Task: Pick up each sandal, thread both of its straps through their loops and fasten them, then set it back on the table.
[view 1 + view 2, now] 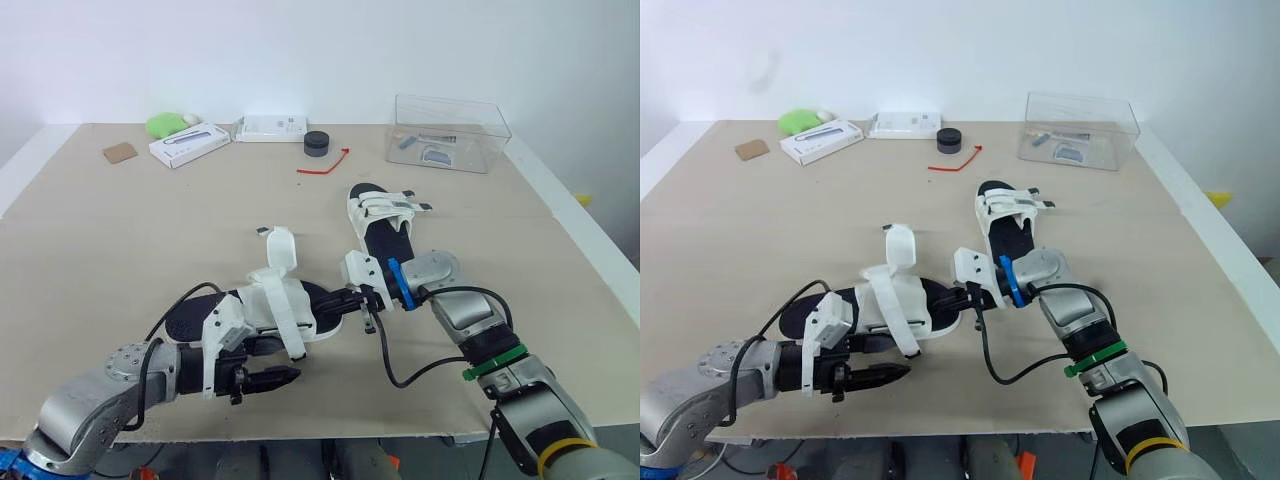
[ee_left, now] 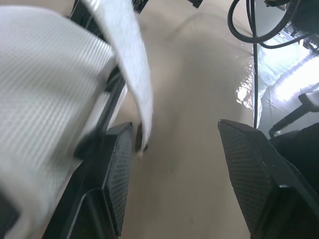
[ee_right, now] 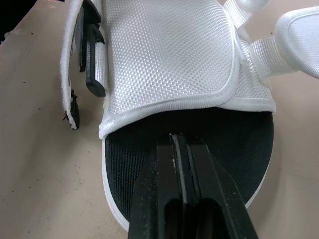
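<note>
The hanging strap [image 1: 295,345] runs loosely past the outside of the black loop, so the strap will come clear of the loop when the robot lifts the strap's end.
A white-strapped sandal with a black footbed [image 1: 290,302] lies near the table's front, between my two grippers. One strap [image 1: 281,248] stands up loose; another [image 2: 132,64] hangs down its near side. My left gripper [image 1: 285,377] is open just in front of the sandal, the hanging strap beside one of its fingers [image 2: 117,184] and bare table between them. My right gripper [image 3: 185,149] is shut, its tips resting over the toe of the footbed [image 3: 224,144] with nothing seen between them. A second sandal [image 1: 383,225] lies farther back, right of centre.
Along the back stand a clear plastic box [image 1: 450,130], a black round object [image 1: 317,143], a red tie [image 1: 325,165], two white boxes [image 1: 190,143], a green object [image 1: 165,123] and a brown card [image 1: 119,152]. The table's front edge [image 1: 300,435] is close in front of my left gripper.
</note>
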`<action>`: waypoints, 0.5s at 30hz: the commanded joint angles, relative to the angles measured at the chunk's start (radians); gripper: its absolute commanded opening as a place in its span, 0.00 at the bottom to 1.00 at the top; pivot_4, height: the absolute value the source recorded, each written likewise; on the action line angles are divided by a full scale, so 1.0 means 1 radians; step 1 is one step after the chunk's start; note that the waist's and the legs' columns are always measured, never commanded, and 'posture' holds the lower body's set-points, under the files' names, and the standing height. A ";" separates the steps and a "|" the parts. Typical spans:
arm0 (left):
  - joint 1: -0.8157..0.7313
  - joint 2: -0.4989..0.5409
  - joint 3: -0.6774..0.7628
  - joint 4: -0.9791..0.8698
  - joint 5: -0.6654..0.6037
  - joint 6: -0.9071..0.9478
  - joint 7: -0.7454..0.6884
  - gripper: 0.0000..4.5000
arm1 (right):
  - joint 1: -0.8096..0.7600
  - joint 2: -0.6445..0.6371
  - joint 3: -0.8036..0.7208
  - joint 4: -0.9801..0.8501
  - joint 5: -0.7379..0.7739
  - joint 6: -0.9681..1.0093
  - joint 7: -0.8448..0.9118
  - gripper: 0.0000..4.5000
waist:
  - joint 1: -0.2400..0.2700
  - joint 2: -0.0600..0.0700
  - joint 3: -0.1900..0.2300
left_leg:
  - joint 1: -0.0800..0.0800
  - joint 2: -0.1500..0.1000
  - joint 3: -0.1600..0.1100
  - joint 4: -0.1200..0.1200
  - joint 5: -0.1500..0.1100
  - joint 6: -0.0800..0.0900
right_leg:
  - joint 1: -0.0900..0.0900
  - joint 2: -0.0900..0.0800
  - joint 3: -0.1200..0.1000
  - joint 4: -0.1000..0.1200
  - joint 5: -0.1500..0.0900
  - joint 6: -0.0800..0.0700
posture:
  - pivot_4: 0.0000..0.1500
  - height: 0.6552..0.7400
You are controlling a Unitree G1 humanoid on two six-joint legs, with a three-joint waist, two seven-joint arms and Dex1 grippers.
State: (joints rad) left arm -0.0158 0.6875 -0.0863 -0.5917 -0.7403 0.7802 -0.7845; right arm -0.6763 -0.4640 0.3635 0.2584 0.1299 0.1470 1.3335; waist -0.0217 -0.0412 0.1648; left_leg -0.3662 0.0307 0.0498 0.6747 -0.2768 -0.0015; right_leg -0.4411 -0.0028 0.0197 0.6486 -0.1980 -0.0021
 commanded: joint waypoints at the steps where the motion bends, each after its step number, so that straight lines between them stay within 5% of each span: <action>1: -0.025 -0.018 -0.020 0.020 0.027 -0.024 0.001 0.62 | -0.002 -0.017 0.006 -0.001 -0.026 0.001 -0.001 0.00 | 0.000 0.000 0.000 | 0.000 0.000 0.000 0.000 0.000 0.000 | 0.000 0.000 0.000 0.000 0.000 0.000 | 1.00 1.00; 3: -0.042 -0.033 -0.030 0.040 0.035 -0.019 0.005 0.62 | -0.001 -0.020 0.005 -0.003 -0.026 0.000 -0.001 0.00 | 0.000 0.000 0.000 | 0.000 0.000 0.000 0.000 0.000 0.000 | 0.000 0.000 0.000 0.000 0.000 0.000 | 1.00 1.00; 5: -0.049 -0.040 -0.035 0.049 0.034 -0.013 -0.001 0.51 | -0.001 -0.022 0.004 -0.003 -0.027 -0.001 -0.002 0.00 | 0.000 0.000 0.000 | 0.000 0.000 0.000 0.000 0.000 0.000 | 0.000 0.000 0.000 0.000 0.000 0.000 | 1.00 1.00; 10: -0.060 -0.065 -0.033 0.066 0.027 -0.004 -0.001 0.03 | 0.000 -0.025 0.002 -0.009 -0.027 0.002 -0.004 0.00 | 0.000 0.000 0.000 | 0.000 0.000 0.000 0.000 0.000 0.000 | 0.000 0.000 0.000 0.000 0.000 0.000 | 1.00 1.00; 15: -0.061 -0.079 0.009 0.063 -0.068 0.064 -0.007 0.01 | 0.003 -0.029 0.003 -0.014 -0.026 0.004 -0.004 0.00 | 0.000 0.000 0.000 | -0.001 0.000 0.000 0.000 0.000 0.000 | 0.000 -0.001 0.000 0.000 0.000 0.001 | 1.00 1.00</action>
State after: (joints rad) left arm -0.0691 0.6134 -0.1152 -0.5096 -0.7407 0.8118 -0.7867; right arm -0.6758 -0.4701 0.3638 0.2546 0.1299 0.1454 1.3333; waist -0.0217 -0.0412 0.1648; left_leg -0.3667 0.0304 0.0496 0.6748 -0.2768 -0.0014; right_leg -0.4411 -0.0035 0.0197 0.6484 -0.1979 -0.0014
